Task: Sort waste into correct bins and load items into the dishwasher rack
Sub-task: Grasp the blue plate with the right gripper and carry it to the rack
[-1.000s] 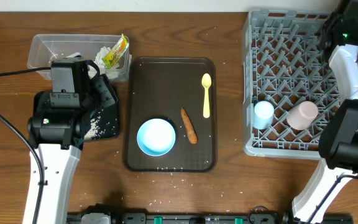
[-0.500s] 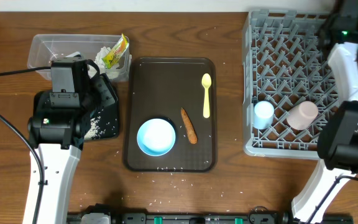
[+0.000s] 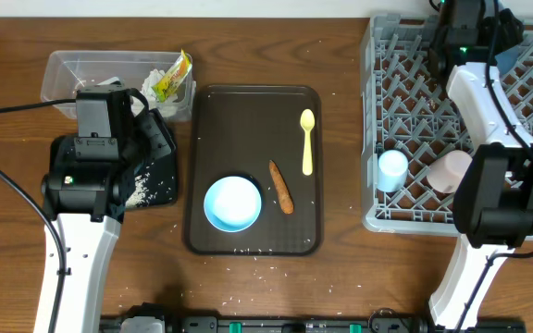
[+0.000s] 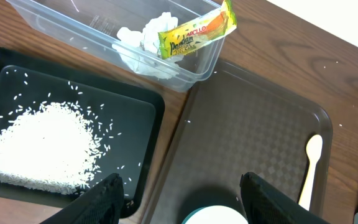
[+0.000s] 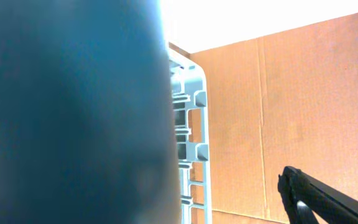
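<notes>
The empty light-blue bowl's rim (image 3: 257, 190) is clear of the carrot piece (image 3: 281, 188), so next I should move my right gripper from the rack to the bowl and close it on the bowl's rim.
My left gripper (image 4: 180, 180) hangs open and empty high over the black rice tray, left of the brown serving tray. The carrot piece (image 3: 281, 187) and yellow spoon (image 3: 307, 141) lie on that tray. The clear tub (image 3: 68, 74) holds tissue (image 4: 146, 42) and the wrapper (image 4: 194, 31). Rice (image 4: 39, 146) is heaped in the black tray (image 4: 138, 99). My right gripper (image 3: 465, 23) is at the back of the grey rack (image 3: 374, 111), open. The dark-blue plate (image 5: 67, 112) fills its view; one finger (image 5: 303, 196) stands clear of it.
The small blue cup (image 3: 392, 169) and pale pink cup (image 3: 452, 170) sit at the rack's front. The brown serving tray (image 3: 248, 111) lies between the bins and the rack. Stray rice grains (image 3: 257, 271) dot the table near the front. A cardboard wall (image 5: 303, 93) stands to the right of the rack.
The right gripper has opened and let go of the plate. It has swung left along the rack's back edge. The left arm has not moved.
</notes>
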`<state>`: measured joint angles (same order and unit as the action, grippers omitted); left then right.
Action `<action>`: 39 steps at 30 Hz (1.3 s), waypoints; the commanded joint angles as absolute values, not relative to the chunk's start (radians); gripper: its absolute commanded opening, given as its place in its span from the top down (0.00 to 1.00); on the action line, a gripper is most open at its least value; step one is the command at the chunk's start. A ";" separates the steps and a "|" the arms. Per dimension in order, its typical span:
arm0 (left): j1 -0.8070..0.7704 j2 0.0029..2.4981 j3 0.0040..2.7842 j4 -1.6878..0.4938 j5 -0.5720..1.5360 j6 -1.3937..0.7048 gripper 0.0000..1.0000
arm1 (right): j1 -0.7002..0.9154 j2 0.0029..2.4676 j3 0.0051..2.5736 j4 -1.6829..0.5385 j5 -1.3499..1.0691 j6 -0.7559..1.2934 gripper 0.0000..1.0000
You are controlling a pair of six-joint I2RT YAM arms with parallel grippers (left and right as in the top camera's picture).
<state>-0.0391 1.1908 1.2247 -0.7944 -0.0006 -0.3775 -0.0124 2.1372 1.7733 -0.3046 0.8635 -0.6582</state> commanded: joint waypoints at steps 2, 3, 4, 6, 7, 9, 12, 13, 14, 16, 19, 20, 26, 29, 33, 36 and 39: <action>-0.034 1.195 1.238 -0.791 -0.012 -0.376 0.37 | 0.001 2.032 1.772 -0.312 0.881 -0.620 0.01; -0.034 1.195 1.238 -0.791 -0.012 -0.376 0.37 | 0.001 2.018 1.772 -0.320 0.878 -0.620 0.01; -0.034 1.195 1.238 -0.792 -0.012 -0.376 0.37 | 0.001 2.001 1.772 -0.337 0.867 -0.617 0.01; -0.034 1.195 1.238 -0.792 -0.012 -0.376 0.37 | 0.001 1.973 1.772 -0.373 0.845 -0.602 0.01; -0.034 1.195 1.238 -0.791 -0.012 -0.376 0.37 | 0.001 1.957 1.772 -0.395 0.826 -0.584 0.01; -0.034 1.195 1.238 -0.792 -0.012 -0.376 0.37 | 0.001 1.928 1.772 -0.433 0.782 -0.543 0.01; -0.034 1.195 1.238 -0.792 -0.012 -0.376 0.37 | 0.004 1.876 1.772 -0.490 0.683 -0.478 0.01; -0.034 1.195 1.238 -0.792 -0.012 -0.376 0.37 | 0.007 1.863 1.772 -0.504 0.648 -0.464 0.01; -0.034 1.195 1.238 -0.792 -0.012 -0.376 0.37 | 0.011 1.847 1.772 -0.522 0.595 -0.452 0.01; -0.034 1.195 1.238 -0.791 -0.012 -0.376 0.37 | 0.023 1.818 1.772 -0.553 0.493 -0.441 0.01; -0.034 1.195 1.238 -0.792 -0.012 -0.376 0.37 | 0.051 1.779 1.772 -0.607 0.283 -0.416 0.01; -0.034 1.195 1.238 -0.791 -0.012 -0.376 0.37 | 0.063 1.768 1.772 -0.632 0.204 -0.381 0.01; -0.034 1.195 1.238 -0.791 -0.013 -0.376 0.37 | 0.122 1.750 1.770 -0.752 -0.438 -0.205 0.01; -0.034 1.195 1.238 -0.792 -0.013 -0.376 0.37 | 0.178 1.795 1.757 -0.756 -0.636 -0.074 0.09; -0.033 1.195 1.238 -0.792 -0.015 -0.376 0.37 | 0.306 1.889 1.731 -0.763 -0.605 0.089 0.19; -0.024 1.195 1.238 -0.799 -0.040 -0.376 0.37 | 0.413 1.962 1.707 -0.784 -0.575 0.135 0.29; -0.002 1.195 1.238 -0.814 -0.065 -0.376 0.37 | 0.507 2.029 1.705 -0.824 -0.506 0.167 0.37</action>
<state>-0.0238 1.1912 1.2247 -0.8051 -0.0204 -0.3775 0.4282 1.9736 1.7214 -0.8001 -0.5236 0.0647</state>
